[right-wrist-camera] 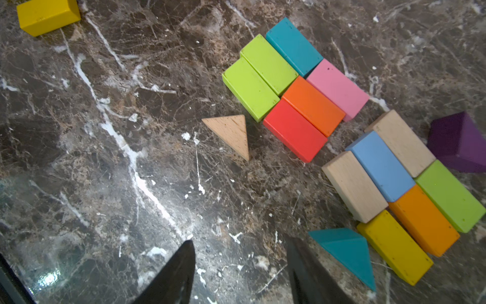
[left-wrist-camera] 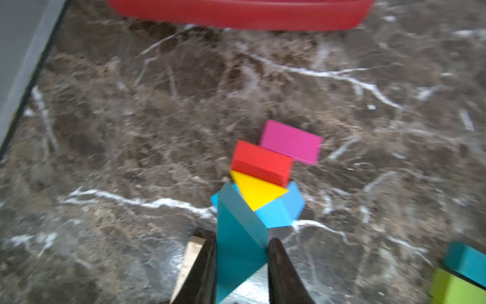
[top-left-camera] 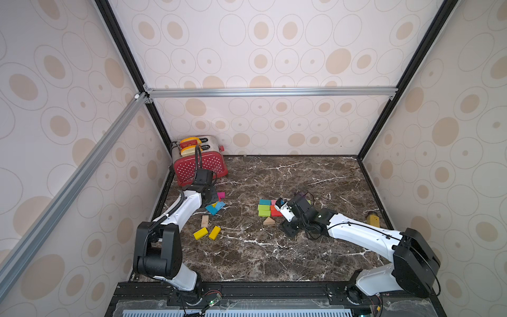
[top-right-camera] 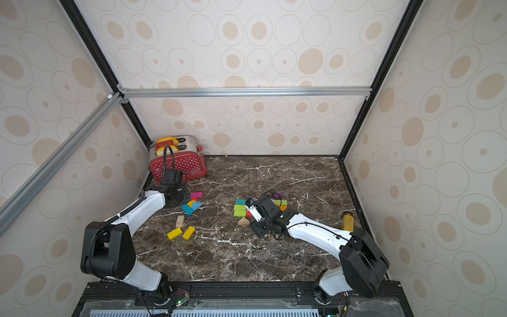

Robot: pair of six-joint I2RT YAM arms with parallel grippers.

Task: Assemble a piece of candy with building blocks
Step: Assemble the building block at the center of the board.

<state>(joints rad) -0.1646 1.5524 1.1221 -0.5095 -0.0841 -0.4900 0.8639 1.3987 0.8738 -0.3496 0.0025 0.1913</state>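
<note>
I should keep carrying the teal block with my left gripper until it sits where those bricks meet [top-left-camera: 271, 200], because the space [top-left-camera: 271, 192] behind the teal and pink bricks is open.
In the left wrist view my left gripper [left-wrist-camera: 242, 240] is shut on a teal block [left-wrist-camera: 234, 218], which is held in the air above a small pile: a light blue block [left-wrist-camera: 284, 210], a yellow wedge [left-wrist-camera: 256, 193], a red brick [left-wrist-camera: 260, 163] and a magenta brick [left-wrist-camera: 292, 142]. Both top views show this pile [top-left-camera: 216, 205] by the left wrist. My right gripper [right-wrist-camera: 241, 242] stands open over bare marble. Past it lie a tight rectangle of green, teal, pink, orange and red bricks [right-wrist-camera: 289, 86], a second group of bricks [right-wrist-camera: 394, 184], a wooden wedge [right-wrist-camera: 231, 133], a teal wedge [right-wrist-camera: 347, 252] and a purple wedge [right-wrist-camera: 457, 142].
A red toaster [top-left-camera: 200, 164] stands in the back left corner. A mustard-yellow bottle [top-left-camera: 373, 219] stands by the right wall. Two yellow bricks [top-left-camera: 207, 233] and a bare wooden brick [top-left-camera: 204, 221] lie loose in front of the left pile.
</note>
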